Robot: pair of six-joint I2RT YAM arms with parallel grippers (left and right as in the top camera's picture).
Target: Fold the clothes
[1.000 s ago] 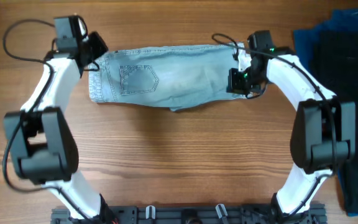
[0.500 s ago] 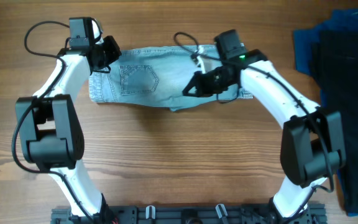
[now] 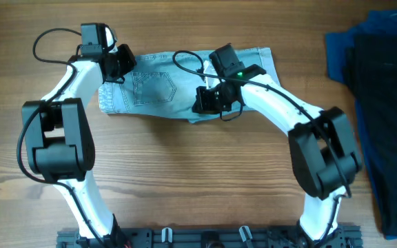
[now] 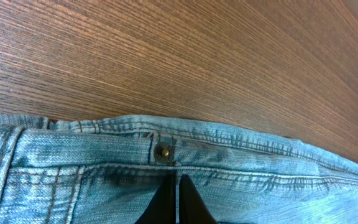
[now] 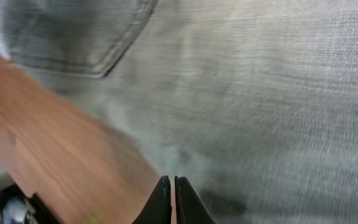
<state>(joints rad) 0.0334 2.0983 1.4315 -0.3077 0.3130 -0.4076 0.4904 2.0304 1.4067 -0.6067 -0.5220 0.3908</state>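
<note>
I should move my right gripper away from the shorts' front edge and take the back edge (image 3: 251,49) with it, because the under layer (image 4: 229,132) shows past the top layer at the shorts' back edge.
The light blue denim shorts (image 3: 164,83) lie flat at the back middle of the table, waistband to the left, with a back pocket (image 3: 154,87) facing up. My left gripper (image 3: 119,63) is shut, its tips resting on the denim (image 4: 260,186) just in front of a rivet by the side seam. My right gripper (image 3: 209,100) is shut and hovers over the shorts' front edge near the middle. In the blurred right wrist view its tips (image 5: 171,182) are over the denim (image 5: 278,93) beside bare wood, with the pocket (image 5: 73,37) ahead.
A dark blue cloth (image 3: 336,48) and a black garment (image 3: 391,103) lie at the table's right side. The arms' base rail (image 3: 205,238) runs along the front edge. Bare wood table (image 3: 185,172) lies in front of the shorts.
My right gripper has swept left across the shorts, from the right hem end to the middle. My left gripper has shifted slightly right along the shorts' back edge.
</note>
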